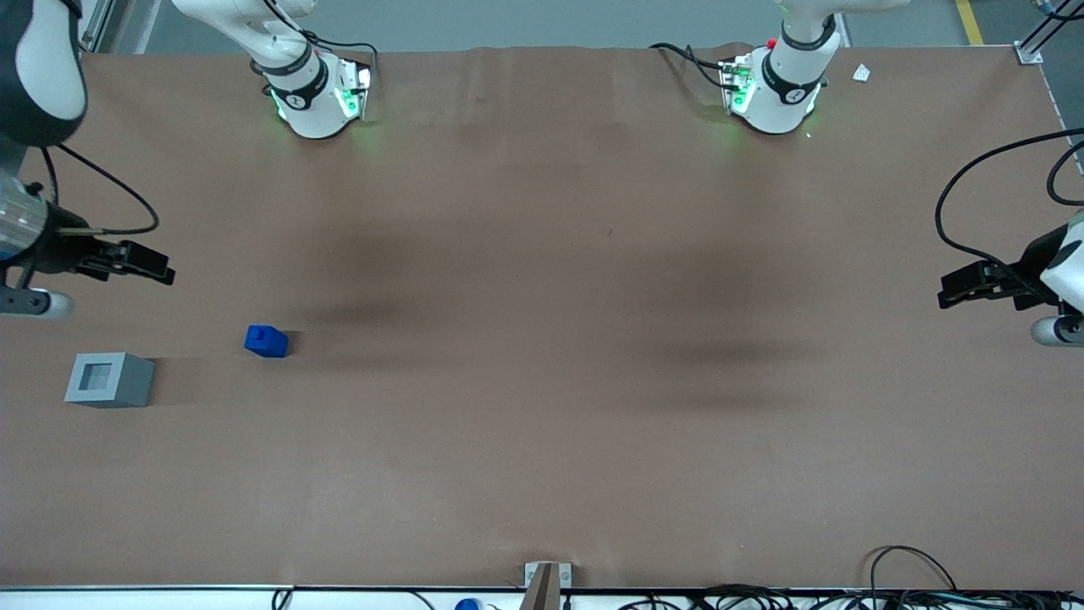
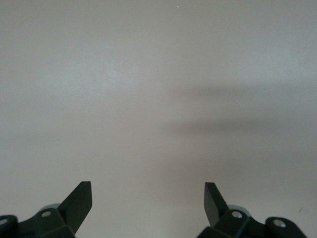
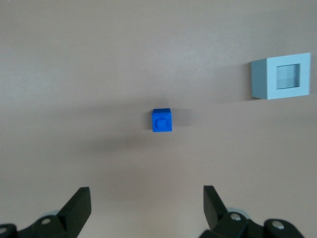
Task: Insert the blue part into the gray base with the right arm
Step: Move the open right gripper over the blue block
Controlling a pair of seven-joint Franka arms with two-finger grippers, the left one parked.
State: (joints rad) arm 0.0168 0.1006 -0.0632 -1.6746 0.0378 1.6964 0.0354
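Note:
The blue part (image 1: 266,341) will stand well above the gray base when the robot inserts it, because the square hollow (image 1: 96,377) shows its bottom close below the gray base's rim.
The blue part (image 1: 266,341) is a small blue block with a raised step and rests on the brown table; it also shows in the right wrist view (image 3: 162,120). The gray base (image 1: 109,379), a light gray box with a square recess, stands apart from it toward the working arm's end and slightly nearer the front camera; it also shows in the right wrist view (image 3: 281,76). My right gripper (image 1: 152,264) is open and empty, held above the table, farther from the front camera than both. In the right wrist view my gripper (image 3: 147,198) has the blue part ahead of its spread fingers.
The brown table cover (image 1: 542,339) spans the whole view. Both arm bases (image 1: 318,89) stand at the edge farthest from the front camera. Cables (image 1: 898,585) and a small bracket (image 1: 546,580) lie along the nearest edge.

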